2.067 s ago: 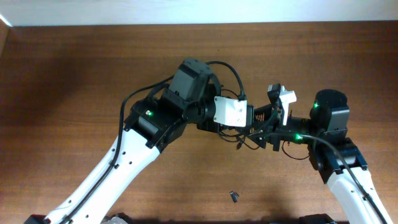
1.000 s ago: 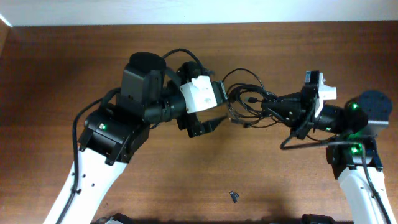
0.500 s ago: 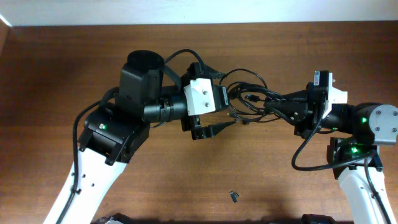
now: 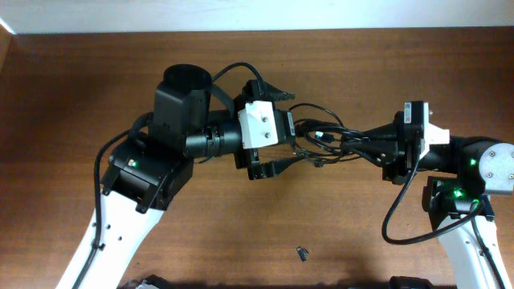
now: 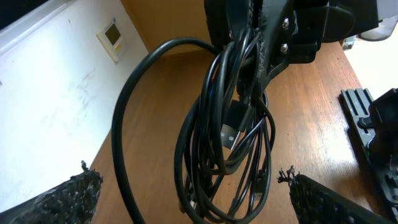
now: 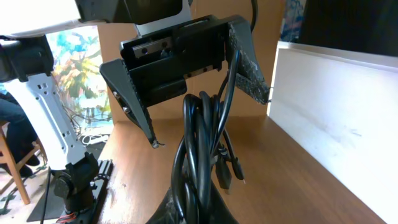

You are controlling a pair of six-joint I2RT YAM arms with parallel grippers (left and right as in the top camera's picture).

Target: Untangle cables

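Note:
I should take the cables' loose end (image 4: 303,130) with my left gripper and turn the cables before my right gripper takes hold again, because my right gripper pinches the cables together at one end (image 4: 357,138).
The cables (image 4: 324,138) form one tangled black bundle held above the table between the two arms. My right gripper (image 4: 371,149) is shut on one end of the bundle, and several loops and small plugs stick out toward the left arm. My left gripper (image 4: 297,128) is wide open, with the free end of the bundle between its fingers and touching neither. In the left wrist view the cables (image 5: 236,137) hang between both fingers (image 5: 62,199). In the right wrist view the cables (image 6: 202,143) rise from my right gripper (image 6: 200,208) toward the open left gripper (image 6: 205,81).
A tiny dark loose piece (image 4: 303,254) lies on the brown table (image 4: 80,88) near the front. A pale wall (image 4: 241,14) borders the far edge. Thicker black cords run along both arms.
The left gripper has opened and moved left, so its open fingers now straddle the bundle's free end. The right gripper has shut on the cables, turned and drawn them to the right.

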